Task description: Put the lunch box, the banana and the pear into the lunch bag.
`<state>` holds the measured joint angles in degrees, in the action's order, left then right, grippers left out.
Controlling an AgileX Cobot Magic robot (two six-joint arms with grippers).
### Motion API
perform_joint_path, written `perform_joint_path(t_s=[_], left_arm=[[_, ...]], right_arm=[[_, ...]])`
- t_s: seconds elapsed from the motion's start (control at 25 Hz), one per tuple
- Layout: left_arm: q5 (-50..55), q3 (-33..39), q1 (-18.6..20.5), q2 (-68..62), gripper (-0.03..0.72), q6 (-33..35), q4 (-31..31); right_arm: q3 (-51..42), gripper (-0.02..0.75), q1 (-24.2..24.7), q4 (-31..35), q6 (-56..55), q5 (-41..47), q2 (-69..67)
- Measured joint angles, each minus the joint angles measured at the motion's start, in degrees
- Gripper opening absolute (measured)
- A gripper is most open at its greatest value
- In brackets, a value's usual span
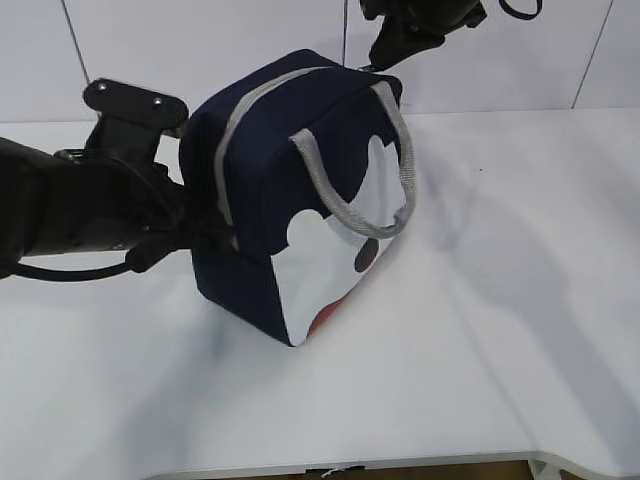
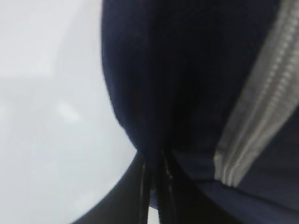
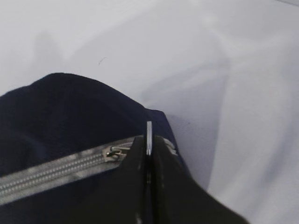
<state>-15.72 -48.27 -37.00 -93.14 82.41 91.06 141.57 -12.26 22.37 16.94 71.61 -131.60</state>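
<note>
The lunch bag is standing crooked and the zipper's end (image 1: 370,69) is far back, so the robot's right gripper should swing that end to the front while the left gripper keeps hold of the bag's side (image 1: 244,243).
The navy lunch bag (image 1: 270,170) stands tilted on the white table, its white-and-red panel (image 1: 340,250) facing me and its grey handle (image 1: 400,150) hanging over that panel. My left gripper (image 1: 205,235) is shut on a fold of the bag's navy fabric (image 2: 154,93) at its left side, and its jaws (image 2: 154,161) are pressed together beside the grey zipper (image 2: 261,121). My right gripper (image 1: 385,55) is at the bag's top far corner, shut (image 3: 149,142) on the thin metal ring pull (image 3: 149,133) at the end of the zipper (image 3: 56,170). The zipper looks closed. Lunch box, banana and pear are out of view.
The white table (image 1: 480,350) spreads to the right of the bag and in front of it, with its front edge (image 1: 350,468) at the bottom. A white tiled wall (image 1: 500,60) runs behind. The left arm's black body (image 1: 70,210) lies low at the left.
</note>
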Motion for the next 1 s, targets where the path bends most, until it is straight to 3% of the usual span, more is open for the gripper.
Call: perform_joint_path(t_s=[0.32,0.52,0.84,1.0], left_arm=[[-5.0,0.0,0.0,0.0,-0.013,0.0,-13.8],[-5.2,0.0,0.0,0.0,-0.013,0.0,-17.5],[-4.6,0.0,0.0,-0.3,-0.013,0.0,-22.8],[0.8,0.0,0.0,-0.3,-0.013,0.0,-32.9]], right_arm=[[0.0,0.018,0.0,-2.5,6.4,0.6,2.3],[-1.9,0.018,0.0,-3.7,6.4,0.6,2.9],[-19.1,0.018,0.1,-3.9,6.9,0.3,11.0],[-25.7,0.018,0.1,-3.9,7.1,0.0,16.2]])
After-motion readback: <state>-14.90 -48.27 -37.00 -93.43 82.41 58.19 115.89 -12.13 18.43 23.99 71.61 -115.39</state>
